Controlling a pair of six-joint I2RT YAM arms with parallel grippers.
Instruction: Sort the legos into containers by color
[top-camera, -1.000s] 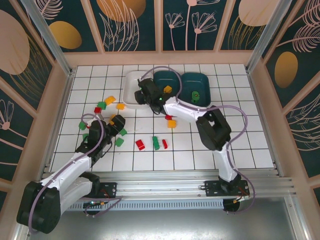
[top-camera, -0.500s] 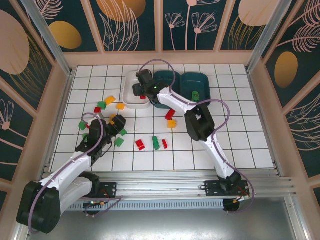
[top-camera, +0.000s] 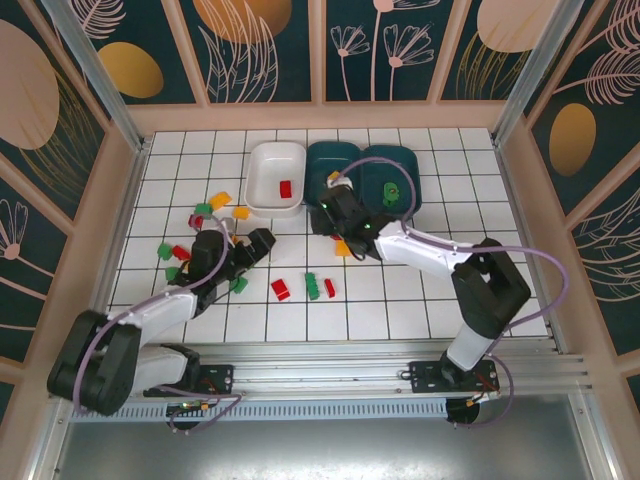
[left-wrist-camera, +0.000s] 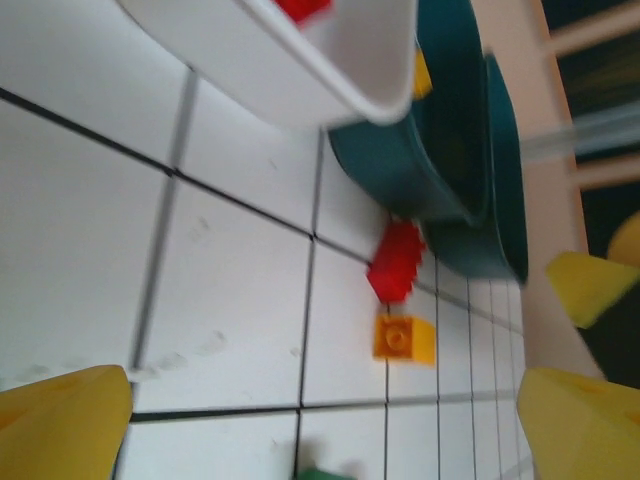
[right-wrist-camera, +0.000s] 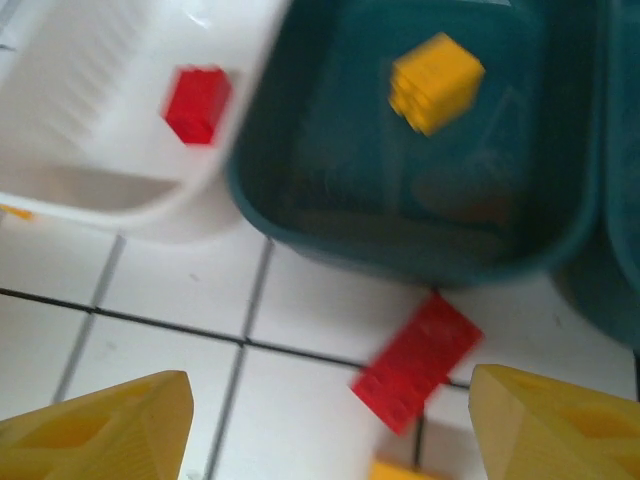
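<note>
My left gripper should move back and pick up the red lego (top-camera: 281, 290) near the front, because my right gripper is in the way of the yellow lego (top-camera: 343, 248) by the middle teal container.
The white container (top-camera: 262, 165) holds one red lego (top-camera: 285, 189). A yellow lego (right-wrist-camera: 435, 80) lies in the middle teal container (top-camera: 322, 158), and a green lego (top-camera: 390, 190) in the right teal container (top-camera: 405, 165). My right gripper (top-camera: 333, 205) hovers open and empty just in front of the middle teal container, with a red lego (right-wrist-camera: 417, 360) on the floor between its yellow fingers (right-wrist-camera: 100, 430). My left gripper (top-camera: 258, 243) is open and empty over the tiles, facing a red lego (left-wrist-camera: 397, 262) and a yellow lego (left-wrist-camera: 404, 338). Several more legos lie scattered on the left half.
Loose legos lie near the front: red (top-camera: 281, 290), green (top-camera: 313, 287), red (top-camera: 329, 288). A cluster of green, yellow and red ones sits around the left arm (top-camera: 203, 210). Wooden walls (top-camera: 130, 150) ring the tiled floor. The right half of the floor has free room.
My right gripper pulled back from over the white container to the front of the middle teal one, its jaws spreading; a red lego now lies in the white container. My left gripper swung right.
</note>
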